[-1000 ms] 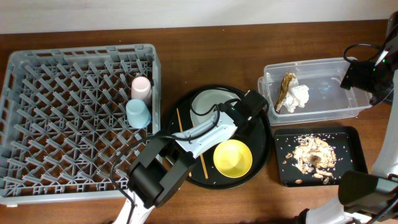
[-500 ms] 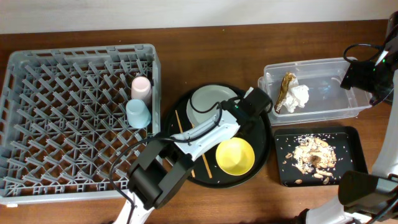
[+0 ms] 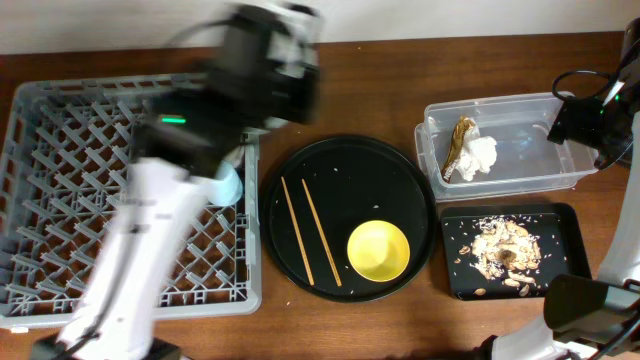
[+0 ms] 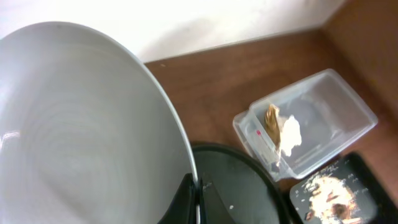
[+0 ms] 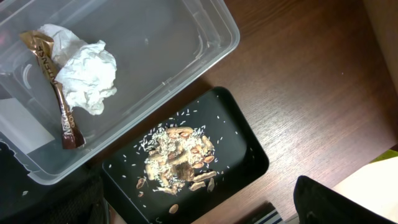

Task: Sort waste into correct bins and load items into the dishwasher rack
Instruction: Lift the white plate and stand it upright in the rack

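The plate (image 4: pixel 93 124) is hanging by its rim and the grey rack has empty pegs (image 3: pixel 95 120). I should now lower the plate with my left gripper until it stands among those pegs.
My left gripper (image 4: pixel 198 200) is shut on the rim of the pale grey-white plate (image 4: pixel 81 124), which fills the left of the left wrist view. In the overhead view the left gripper (image 3: pixel 275 60) is a blur above the far right corner of the grey dishwasher rack (image 3: pixel 80 200) and hides the plate and the pink cup. The light-blue cup (image 3: pixel 231 186) shows partly in the rack. Two chopsticks (image 3: pixel 310 230) and the yellow bowl (image 3: pixel 378 250) lie on the round black tray (image 3: pixel 340 160). My right gripper (image 5: pixel 199 208) is open and empty above the bins.
The clear tub (image 3: pixel 520 175) holds the white napkin (image 3: pixel 482 155) and the gold-brown wrapper (image 3: pixel 460 140). The black rectangular tray (image 3: pixel 560 225) in front of it holds the food scraps (image 3: pixel 497 250). The right arm (image 3: pixel 590 120) hovers by the tub's right end.
My left arm has lifted the plate off the round black tray and swung up and left over the rack. The chopsticks now lie uncovered. The right arm has not moved.
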Robot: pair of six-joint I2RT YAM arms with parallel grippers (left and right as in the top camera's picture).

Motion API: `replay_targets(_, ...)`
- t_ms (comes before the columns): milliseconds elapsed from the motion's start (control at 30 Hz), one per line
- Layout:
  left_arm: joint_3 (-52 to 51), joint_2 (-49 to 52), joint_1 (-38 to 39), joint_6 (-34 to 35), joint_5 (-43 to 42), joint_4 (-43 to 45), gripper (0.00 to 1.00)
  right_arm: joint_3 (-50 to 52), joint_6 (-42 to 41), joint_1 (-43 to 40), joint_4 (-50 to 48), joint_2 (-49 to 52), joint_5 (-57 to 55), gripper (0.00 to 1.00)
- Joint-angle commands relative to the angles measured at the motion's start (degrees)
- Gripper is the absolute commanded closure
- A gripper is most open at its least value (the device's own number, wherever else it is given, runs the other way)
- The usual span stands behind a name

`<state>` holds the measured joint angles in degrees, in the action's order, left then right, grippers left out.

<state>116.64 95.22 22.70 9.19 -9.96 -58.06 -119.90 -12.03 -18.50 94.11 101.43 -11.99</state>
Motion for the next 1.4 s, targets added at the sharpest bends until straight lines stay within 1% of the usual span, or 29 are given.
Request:
replay_targets(0,-0.6,2.1,-16.4,-4.7,-33.3,-1.2,1.00,-0.9,-0.4,-0.3,0.0,-0.4,-0.5,0.01)
replay_targets(33,-0.6,3.1,-21.4,-5.0,-39.5,-1.2,1.00,-0.9,-0.4,-0.3,0.0,-0.4,-0.5,0.01)
replay_targets(100,-0.6,5.5,-28.2,-5.0,-47.6,-1.2,1.00,-0.9,-0.4,-0.3,0.0,-0.4,-0.5,0.01)
replay_targets(167,-0.6,7.5,-31.8,-5.0,-51.6,-1.2,1.00,-0.9,-0.4,-0.3,0.0,-0.4,-0.5,0.01)
replay_targets(267,-0.7,11.4,-36.3,-7.1,-57.2,-1.3,1.00,-0.9,-0.4,-0.3,0.0,-0.4,-0.5,0.01)
replay_targets(367,-0.7,17.3,-39.9,-7.2,-58.3,-1.4,1.00,-0.9,-0.4,-0.3,0.0,-0.4,-0.5,0.01)
replay_targets(533,-0.7,24.3,-41.8,-8.9,-58.2,-1.4,1.00,-0.9,-0.4,-0.3,0.0,-0.4,-0.5,0.01)
replay_targets(733,-0.7,28.7,-42.6,-10.2,-56.4,-1.6,1.00,-0.9,-0.4,-0.3,0.0,-0.4,-0.5,0.01)
replay_targets(767,-0.7,29.1,-42.6,-10.2,-56.3,-1.6,0.93,-0.9,-0.4,-0.3,0.0,-0.4,-0.5,0.01)
replay_targets(800,-0.7,29.2,-42.6,-10.2,-56.3,-1.6,0.81,-0.9,-0.4,-0.3,0.0,-0.4,-0.5,0.01)
replay_targets(833,-0.7,29.2,-42.8,-10.2,-56.2,-1.4,0.57,-0.9,-0.4,-0.3,0.0,-0.4,-0.5,0.01)
replay_targets(867,-0.7,29.2,-42.9,-10.2,-56.2,-1.4,0.42,-0.9,-0.4,-0.3,0.0,-0.4,-0.5,0.01)
replay_targets(900,-0.7,29.2,-43.2,-10.1,-56.3,-1.4,0.36,-0.9,-0.4,-0.3,0.0,-0.4,-0.5,0.01)
replay_targets(1033,-0.5,28.9,-43.8,-10.1,-56.3,-1.9,0.27,-0.9,-0.4,-0.3,0.0,-0.4,-0.5,0.01)
replay_targets(1100,-0.4,28.2,-43.9,-10.1,-56.2,-2.7,0.26,-0.9,-0.4,-0.3,0.0,-0.4,-0.5,0.01)
replay_targets(1200,-0.4,24.5,-43.9,-10.1,-55.1,-4.9,0.25,-0.9,-0.4,-0.3,0.0,-0.4,-0.5,0.01)
replay_targets(1300,-0.4,19.2,-43.7,-10.6,-47.3,-8.1,0.24,-0.9,-0.4,-0.3,0.0,-0.4,-0.5,0.01)
replay_targets(1367,-0.4,13.9,-42.5,-12.3,-39.6,-12.8,0.23,-0.9,-0.4,-0.3,0.0,-0.4,-0.5,0.01)
